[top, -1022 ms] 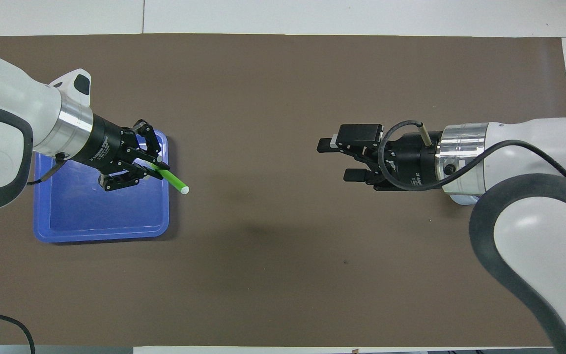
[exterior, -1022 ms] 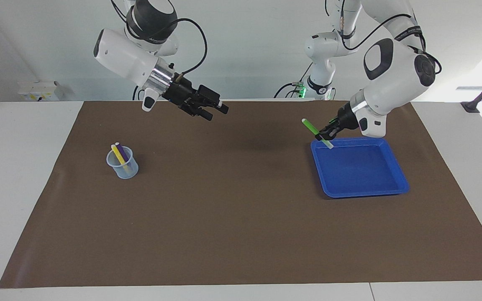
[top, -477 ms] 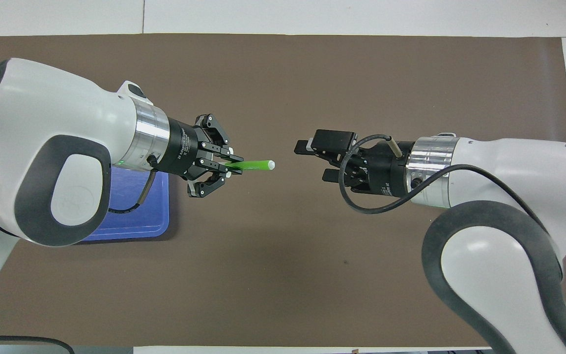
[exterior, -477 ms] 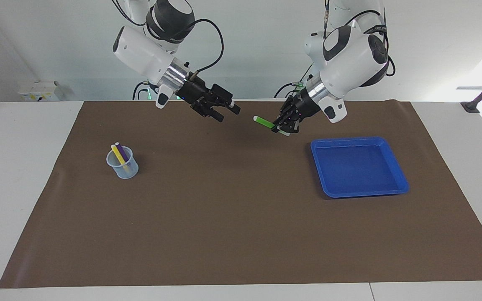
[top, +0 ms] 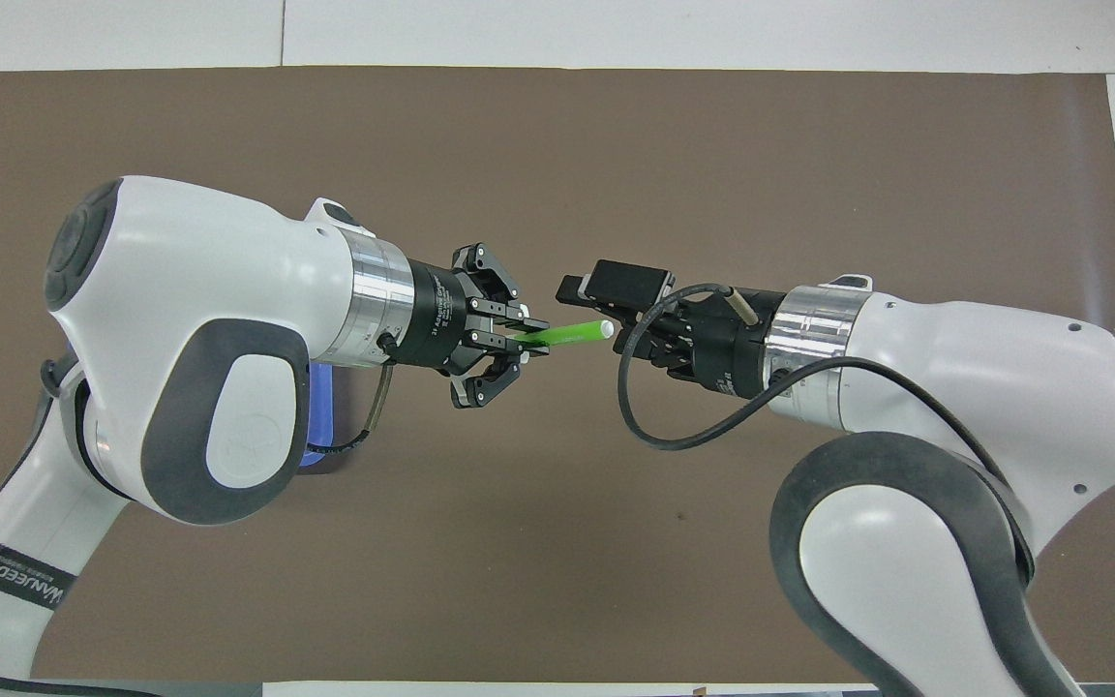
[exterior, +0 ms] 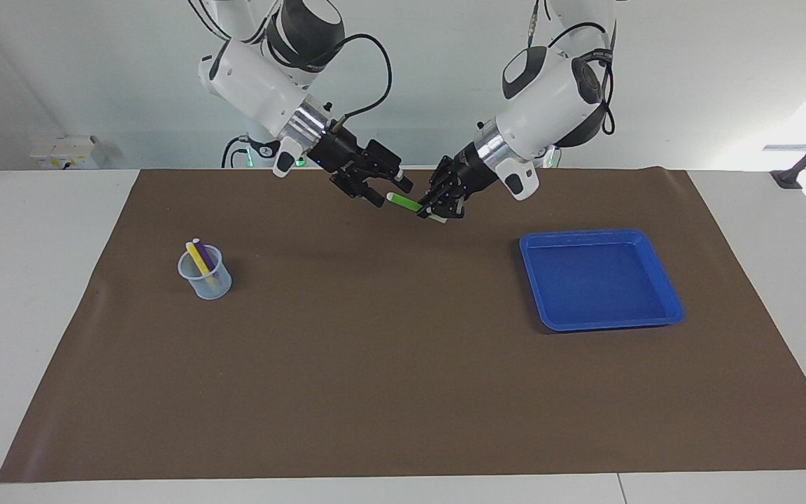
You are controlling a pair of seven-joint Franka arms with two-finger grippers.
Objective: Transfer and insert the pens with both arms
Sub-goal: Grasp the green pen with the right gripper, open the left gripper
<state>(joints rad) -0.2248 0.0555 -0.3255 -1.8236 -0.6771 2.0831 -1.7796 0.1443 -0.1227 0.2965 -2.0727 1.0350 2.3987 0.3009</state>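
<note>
The green pen is in my left gripper, far from the clear cup (exterior: 205, 276), so my right gripper should grip the pen's loose end (top: 597, 331) and take the pen to the cup.
My left gripper (exterior: 434, 208) is shut on the green pen (exterior: 404, 203) and holds it in the air over the brown mat at mid-table, its free end pointing at my right gripper (exterior: 390, 190). The right gripper is open, and the pen's tip lies between its fingers without being clamped. In the overhead view the green pen (top: 569, 334) spans from the left gripper (top: 527, 338) to the right gripper (top: 604, 314). The yellow pen (exterior: 197, 259) and the purple pen (exterior: 204, 254) stand in a clear cup (exterior: 206, 278) toward the right arm's end.
A blue tray (exterior: 667, 299) lies on the brown mat (exterior: 403, 378) toward the left arm's end, with nothing in it. In the overhead view the left arm covers most of the tray (top: 321, 389), and the right arm hides the cup.
The left gripper has carried the green pen from over the tray to mid-table. The right gripper has moved in to meet it, and the pen's tip now sits between its open fingers.
</note>
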